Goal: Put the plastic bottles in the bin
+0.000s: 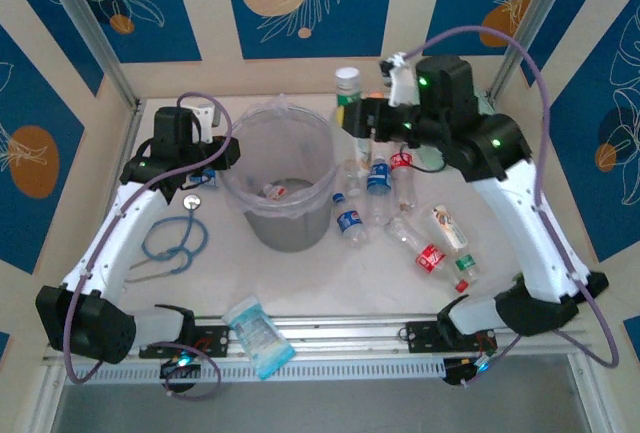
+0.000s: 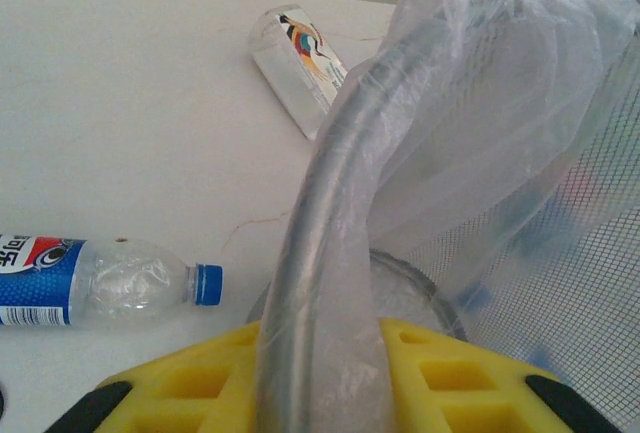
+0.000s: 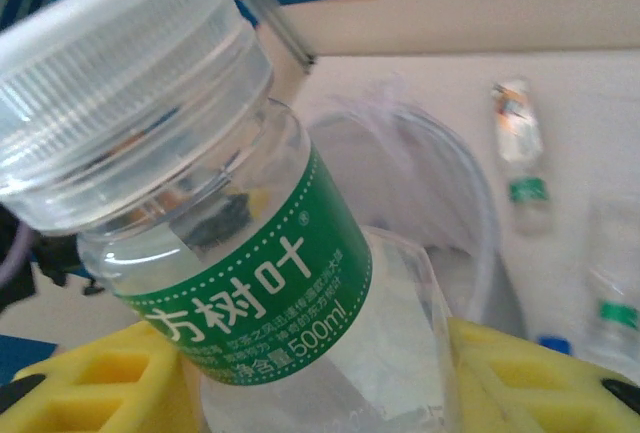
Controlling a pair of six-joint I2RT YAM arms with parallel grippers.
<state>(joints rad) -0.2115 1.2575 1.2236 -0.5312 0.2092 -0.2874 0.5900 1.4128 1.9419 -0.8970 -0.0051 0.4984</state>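
My right gripper should keep carrying the green-labelled bottle (image 1: 347,81), which is raised clear of its neighbours, toward the bin's opening (image 1: 281,153), which is wide open, until the bottle is inside.
The bin (image 1: 282,188), a grey translucent bucket lined with a clear bag, stands mid-table with a bottle or two at its bottom. My left gripper (image 1: 214,152) is shut on its left rim; the rim (image 2: 322,223) and bag run between the yellow fingers (image 2: 200,383). My right gripper (image 1: 362,115) hangs at the bin's far right edge, shut on a clear plastic bottle (image 1: 347,88) with a green label and white cap. That bottle (image 3: 235,253) sits tilted between the pads (image 3: 90,393). Several more bottles (image 1: 425,253) lie right of the bin, and a blue-labelled one (image 2: 90,285) lies by its left side.
A blue stethoscope (image 1: 175,240) lies left of the bin near my left arm. A flat blue-and-white packet (image 1: 258,335) rests on the front rail. Another small bottle (image 2: 300,63) lies behind the bin's left side. Walls close the table on three sides.
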